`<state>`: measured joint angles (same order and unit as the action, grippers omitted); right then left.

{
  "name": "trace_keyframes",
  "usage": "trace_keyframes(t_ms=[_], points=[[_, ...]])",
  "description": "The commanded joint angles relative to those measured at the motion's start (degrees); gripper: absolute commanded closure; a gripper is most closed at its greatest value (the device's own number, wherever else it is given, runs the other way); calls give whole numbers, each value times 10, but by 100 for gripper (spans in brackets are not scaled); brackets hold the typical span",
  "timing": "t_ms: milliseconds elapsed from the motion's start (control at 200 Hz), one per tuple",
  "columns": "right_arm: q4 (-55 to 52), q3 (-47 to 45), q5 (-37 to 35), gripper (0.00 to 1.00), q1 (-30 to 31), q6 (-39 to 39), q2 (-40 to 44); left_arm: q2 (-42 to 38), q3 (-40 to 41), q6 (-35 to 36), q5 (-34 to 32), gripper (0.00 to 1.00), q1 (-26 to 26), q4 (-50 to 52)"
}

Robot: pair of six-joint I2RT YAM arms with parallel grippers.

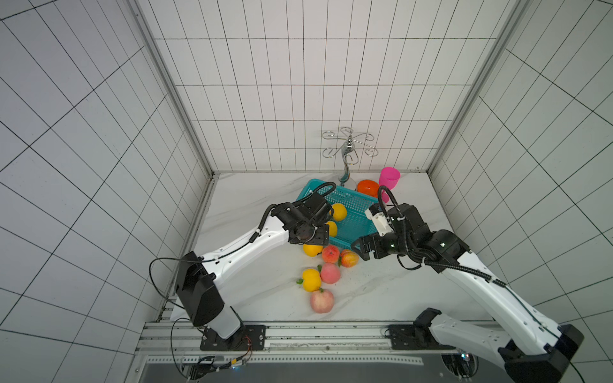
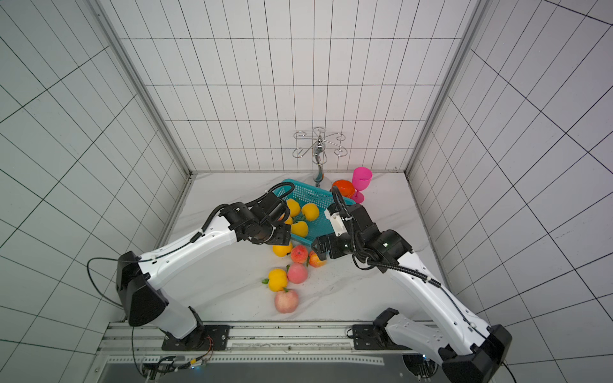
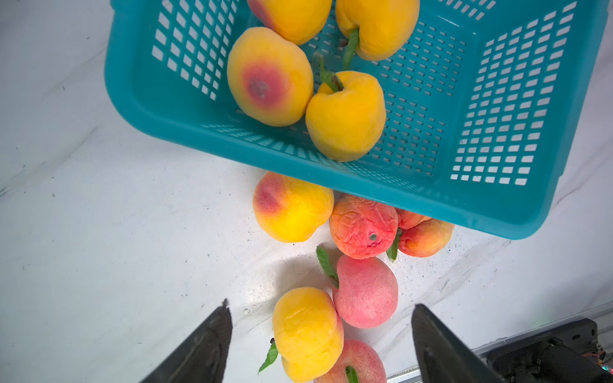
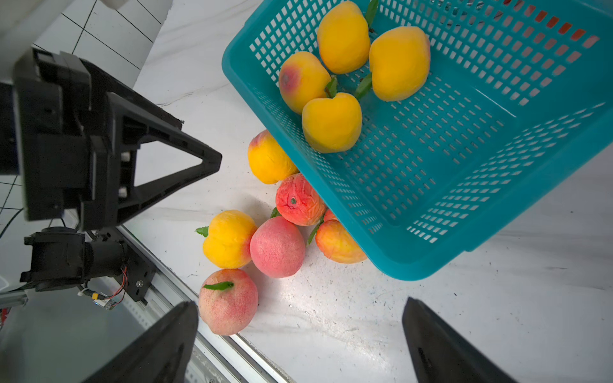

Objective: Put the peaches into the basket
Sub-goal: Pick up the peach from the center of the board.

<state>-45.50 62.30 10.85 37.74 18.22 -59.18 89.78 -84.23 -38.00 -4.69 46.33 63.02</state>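
Observation:
I can see that both sides of the front pink peach are open to my right gripper's fingers, so I keep lowering them until they straddle that peach's middle.
The teal basket point(image 1: 356, 202) point(image 2: 306, 194) point(image 3: 331, 172) point(image 4: 414, 268) stands at the back of the table with several yellow peaches point(image 3: 345, 116) point(image 4: 331, 122) inside. Several more peaches lie on the table in front of it: yellow point(image 1: 312, 249), red-orange point(image 1: 330, 254), orange point(image 1: 348, 258), yellow point(image 1: 311, 279), pink point(image 1: 330, 273) and pink point(image 1: 321, 300). My left gripper point(image 1: 311, 237) point(image 3: 321, 306) hangs open and empty above the basket's near left corner. My right gripper point(image 1: 360, 247) point(image 4: 300, 303) is open and empty beside the basket's near right corner, above the table.
A pink goblet point(image 1: 389, 179), an orange bowl point(image 1: 367, 187) and a metal hook stand point(image 1: 348, 149) sit behind the basket against the back wall. Tiled walls close in three sides. A metal rail point(image 1: 298, 326) runs along the table's front edge.

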Motion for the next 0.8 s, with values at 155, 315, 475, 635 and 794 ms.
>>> trace_keyframes(t_ms=[155, 315, 475, 635, 794], points=[[-38, -14, -140, 0, 133, 130, 13, -80, 60, 6, 66, 17, -53, 8], [-49, -22, -216, 0, 234, 219, 6, -150, 131, 11, 92, 16, -81, -22], [-45, -25, -291, 0, 340, 295, -21, -188, 181, 18, 117, 16, -98, -13], [-17, -27, -321, 0, 411, 345, -65, -227, 217, 18, 135, 16, -99, -20], [31, -61, -322, 1, 435, 390, -82, -244, 226, 25, 143, 16, -99, -9]])
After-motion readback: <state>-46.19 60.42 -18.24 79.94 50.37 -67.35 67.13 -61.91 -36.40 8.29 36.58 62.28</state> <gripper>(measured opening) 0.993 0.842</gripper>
